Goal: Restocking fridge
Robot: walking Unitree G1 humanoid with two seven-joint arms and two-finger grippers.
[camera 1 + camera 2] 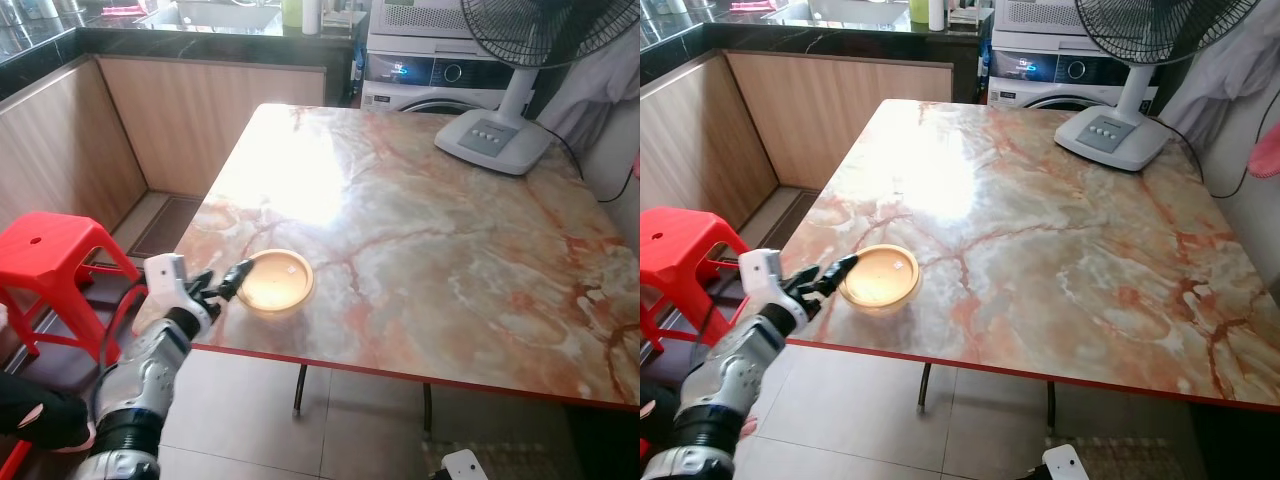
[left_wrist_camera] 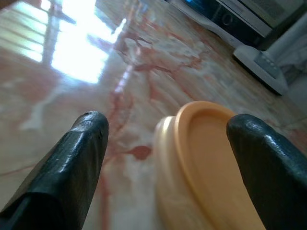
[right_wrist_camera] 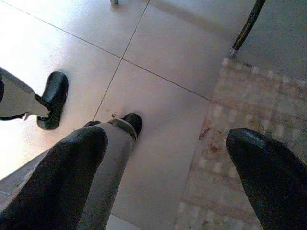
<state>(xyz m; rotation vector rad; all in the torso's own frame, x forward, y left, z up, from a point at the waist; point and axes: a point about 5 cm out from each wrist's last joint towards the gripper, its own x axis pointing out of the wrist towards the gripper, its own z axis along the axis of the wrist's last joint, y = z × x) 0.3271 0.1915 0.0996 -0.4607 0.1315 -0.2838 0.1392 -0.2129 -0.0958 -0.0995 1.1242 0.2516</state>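
Note:
The lid's rim [image 2: 180, 128] is flush against the yellow container's edge, so I expect the lid to stay on and come up too when I lift the container.
A round yellow lidded container [image 1: 275, 281] sits near the front left edge of the marble table [image 1: 420, 230]. My left gripper [image 1: 222, 283] is open at the container's left side, its fingertips almost touching the rim. In the left wrist view the container [image 2: 201, 163] lies between the two black fingers [image 2: 72, 167], nearer the one finger. My right gripper [image 3: 168, 177] hangs open over the tiled floor [image 3: 158, 57], holding nothing.
A white fan [image 1: 505, 110] stands at the table's far right corner. A red plastic stool [image 1: 50, 260] is left of the table. A washing machine [image 1: 420, 75] and a dark counter [image 1: 200, 35] lie behind. A patterned mat [image 3: 249, 124] covers part of the floor.

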